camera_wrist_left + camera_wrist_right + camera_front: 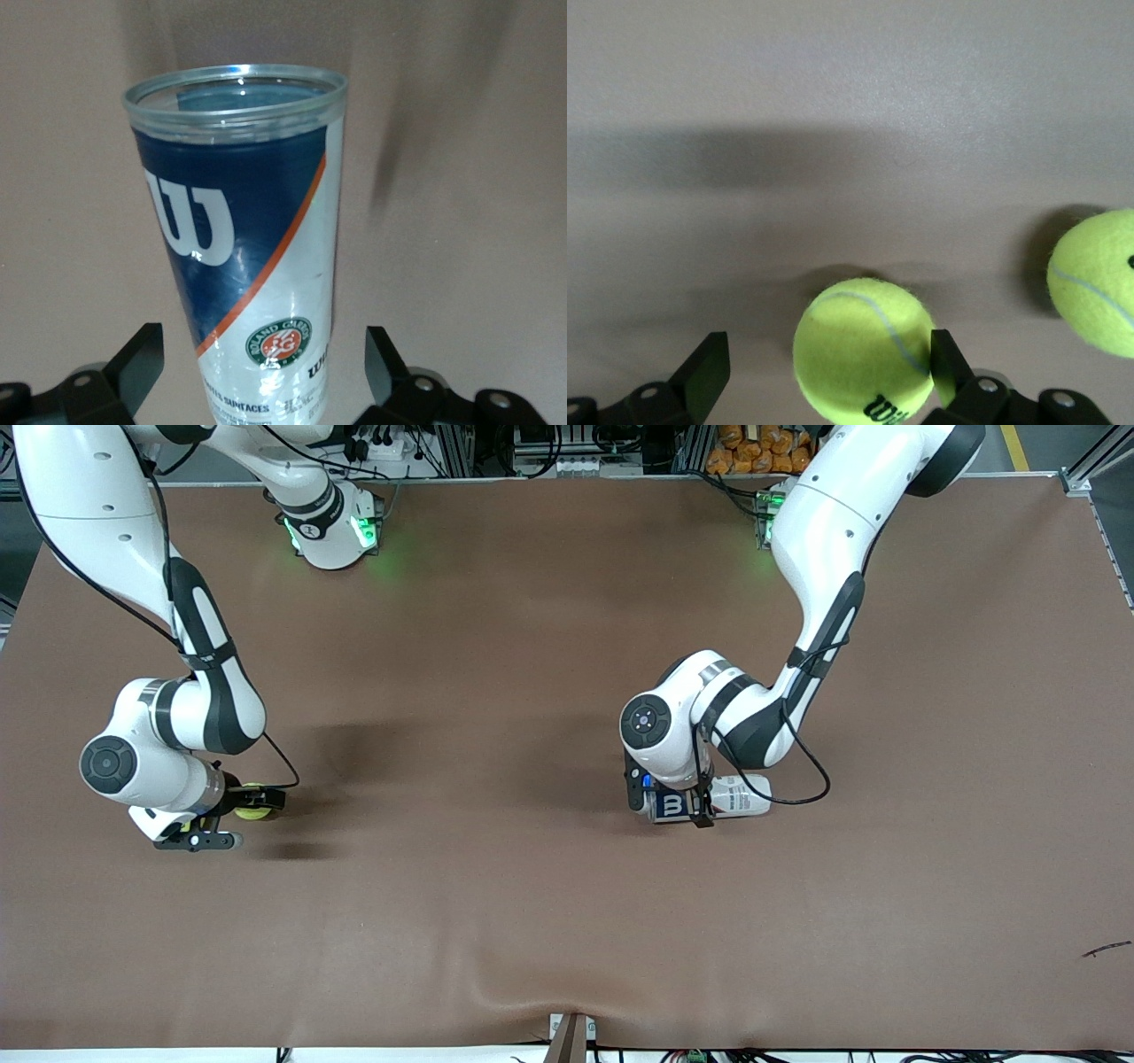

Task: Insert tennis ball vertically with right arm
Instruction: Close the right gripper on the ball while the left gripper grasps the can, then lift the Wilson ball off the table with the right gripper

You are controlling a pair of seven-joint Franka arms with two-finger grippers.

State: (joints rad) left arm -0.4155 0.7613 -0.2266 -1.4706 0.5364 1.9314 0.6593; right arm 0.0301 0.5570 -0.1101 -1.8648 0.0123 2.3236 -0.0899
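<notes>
A gap (761,379) lies between the tennis ball (864,352) and my right gripper's far finger. The tennis ball will move toward that finger when I close.
A yellow-green tennis ball (864,350) lies on the brown table between the fingers of my right gripper (830,372). The gripper is open: one finger (946,359) touches the ball and the other stands clear of it. In the front view the ball (255,811) sits at the right gripper (251,801), toward the right arm's end of the table. A clear tennis-ball can (244,248) with a blue and white label and an open rim lies on its side (719,797). My left gripper (263,372) is open around it, with a gap on each side; it also shows in the front view (687,806).
A second tennis ball (1097,282) lies on the table close beside the first; it is hidden in the front view. The brown table cover (496,921) has a wrinkle at its near edge. Cables and shelves stand past the arms' bases.
</notes>
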